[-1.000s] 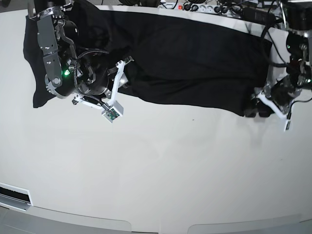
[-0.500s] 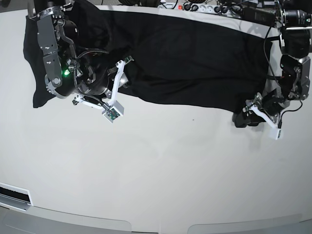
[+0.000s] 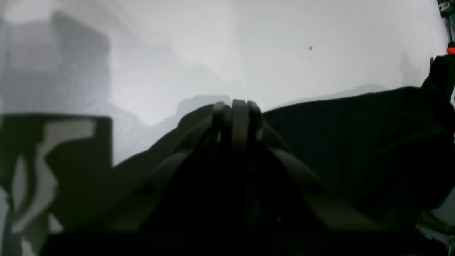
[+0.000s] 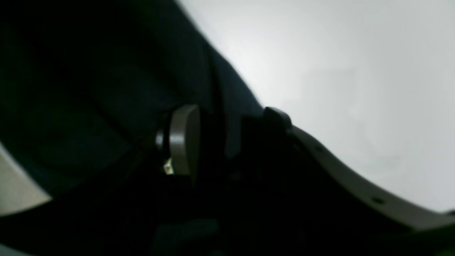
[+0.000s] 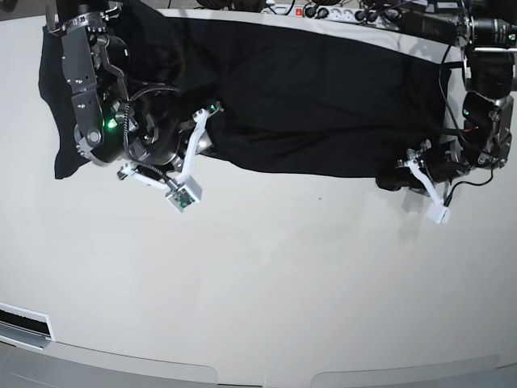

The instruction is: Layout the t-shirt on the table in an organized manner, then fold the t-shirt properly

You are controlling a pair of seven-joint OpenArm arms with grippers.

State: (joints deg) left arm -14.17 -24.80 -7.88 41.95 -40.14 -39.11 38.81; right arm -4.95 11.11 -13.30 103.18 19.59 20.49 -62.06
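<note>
The t-shirt's far edge [image 5: 303, 171] bows slack toward my left gripper, so next my right gripper shuts empty, presses down on the t-shirt [image 4: 228, 136] and holds still while my left gripper pulls the t-shirt's edge taut.
The black t-shirt [image 5: 307, 97] lies spread in a long band along the far side of the white table [image 5: 266, 267]. At its near right corner sits my left gripper [image 5: 385, 181]. In the left wrist view that gripper [image 3: 236, 106] has its fingers pressed together, shut on the edge of the t-shirt [image 3: 355, 142]. My right gripper [image 5: 208, 121] hovers over the shirt's near edge toward the left. Seen from the right wrist, it [image 4: 222, 124] stands open, with a fold of the t-shirt [image 4: 89, 89] rising in the gap between its jaws. The neckline and tag are hidden.
A power strip and cables [image 5: 339, 12] run along the far edge behind the shirt. A dark slot [image 5: 24, 323] sits at the front left, near the table's curved front edge [image 5: 242, 376]. A small dark speck [image 5: 320, 198] marks the bare tabletop.
My left gripper slid left along the near edge to the shirt's corner and shut there. The right arm shifted only slightly and its jaws stayed as they were.
</note>
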